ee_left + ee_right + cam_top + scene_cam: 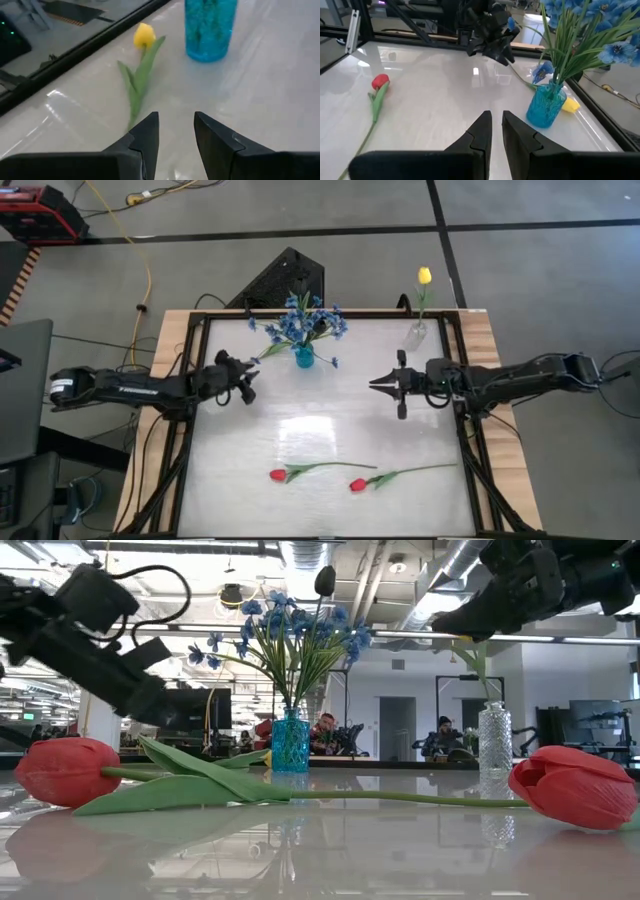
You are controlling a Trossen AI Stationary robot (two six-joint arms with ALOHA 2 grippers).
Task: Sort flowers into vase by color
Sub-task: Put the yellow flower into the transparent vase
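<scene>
The yellow tulip's stem (135, 107) runs lengthwise toward the open fingers, so my left gripper should keep going down and close on the stem (130, 125) below the tulip's leaves.
Two red tulips (278, 475) (357, 484) lie flat near the table's near edge, seen close in the low view (68, 771) (573, 786). A blue spray (305, 322) stands in a blue vase (303, 359). One yellow tulip (424, 277) stands in a clear vase (416, 335). Another yellow tulip (144, 36) lies on the table left of the blue vase. My left gripper (250, 384) hovers open, short of that tulip's stem. My right gripper (374, 383) hovers part open at mid-table, right of the blue vase (546, 105).
Black rails (190, 410) frame the white tabletop (330, 430). A dark box (288, 280) sits beyond the far edge, and cables run across the floor. Open table surface lies between the two grippers and the red tulips. People sit in the room behind (325, 730).
</scene>
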